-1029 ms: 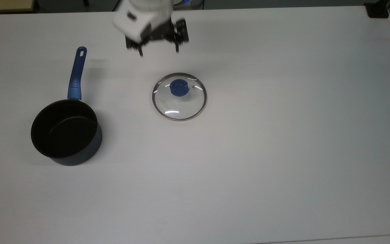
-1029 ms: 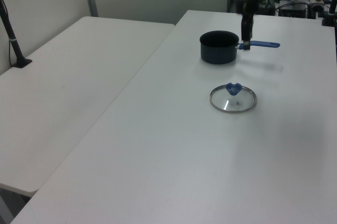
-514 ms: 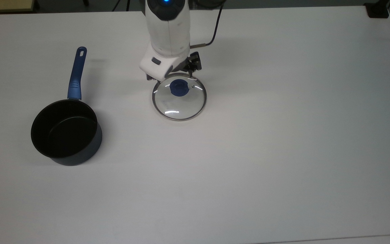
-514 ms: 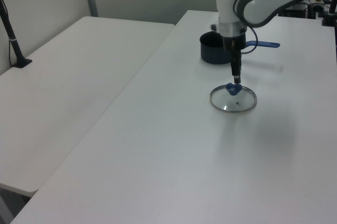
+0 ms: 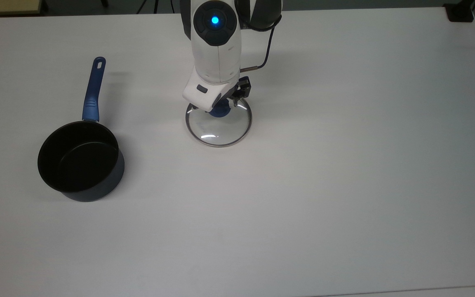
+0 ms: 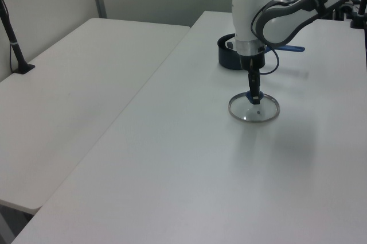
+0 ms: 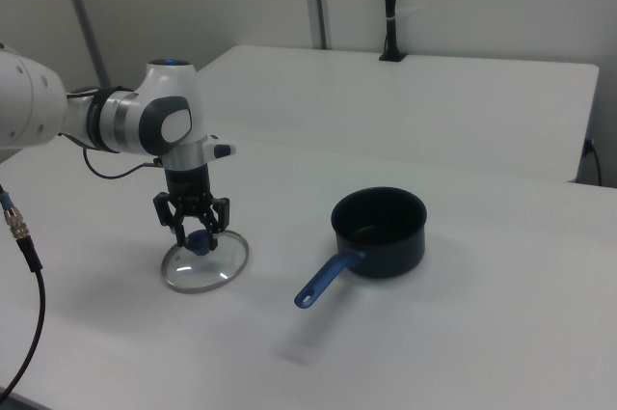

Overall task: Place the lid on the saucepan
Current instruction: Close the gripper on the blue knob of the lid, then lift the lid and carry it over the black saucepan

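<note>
The wide glass lid (image 6: 254,113) will tip when I carry it to the saucepan, because the small blue knob (image 6: 253,97) is the only place to hold it.
The lid (image 5: 219,133) lies flat on the white table (image 5: 344,165), a clear glass disc with a metal rim and a blue knob (image 7: 199,242). My gripper (image 7: 198,234) hangs straight down over it, open, with one finger on each side of the knob. In the left view the gripper (image 6: 253,96) points down at the centre of the lid (image 6: 261,112). The saucepan (image 5: 78,161) stands apart at the top view's left, black inside, its long blue handle (image 5: 93,88) pointing away towards the table's far edge. It holds nothing.
A second white table (image 6: 74,83) adjoins this one, with a black post (image 6: 12,40) clamped to it. A black block (image 5: 460,14) sits at the top view's upper right corner. A cable (image 7: 24,256) hangs at the right view's lower left.
The arm has swung from the table's far edge out over the lid and come down, so the open fingers now flank the knob. Lid and saucepan have not moved.
</note>
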Available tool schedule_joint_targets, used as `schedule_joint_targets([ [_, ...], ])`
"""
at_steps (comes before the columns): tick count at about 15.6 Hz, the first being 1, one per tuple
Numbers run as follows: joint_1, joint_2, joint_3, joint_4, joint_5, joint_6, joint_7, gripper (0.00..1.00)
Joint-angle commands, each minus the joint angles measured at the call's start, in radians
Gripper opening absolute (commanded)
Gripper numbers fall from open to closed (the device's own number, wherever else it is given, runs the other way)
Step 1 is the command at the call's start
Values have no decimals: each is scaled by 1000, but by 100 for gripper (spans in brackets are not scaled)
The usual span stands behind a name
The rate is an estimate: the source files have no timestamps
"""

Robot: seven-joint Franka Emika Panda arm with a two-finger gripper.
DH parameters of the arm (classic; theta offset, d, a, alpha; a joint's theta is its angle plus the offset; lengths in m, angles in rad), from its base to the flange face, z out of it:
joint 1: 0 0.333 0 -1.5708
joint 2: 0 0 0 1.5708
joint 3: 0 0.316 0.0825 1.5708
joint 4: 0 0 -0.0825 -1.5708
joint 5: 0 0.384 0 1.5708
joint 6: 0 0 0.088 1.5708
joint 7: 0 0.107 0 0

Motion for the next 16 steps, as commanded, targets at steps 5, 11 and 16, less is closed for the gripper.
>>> schedule_joint_targets([
  [5,-1,-21,-7,-12,4,55,-4,42],
  [11,-44,-42,-33,137,7,-119,6,42],
  [16,-113,-19,-92,292,-8,-136,-37,43],
])
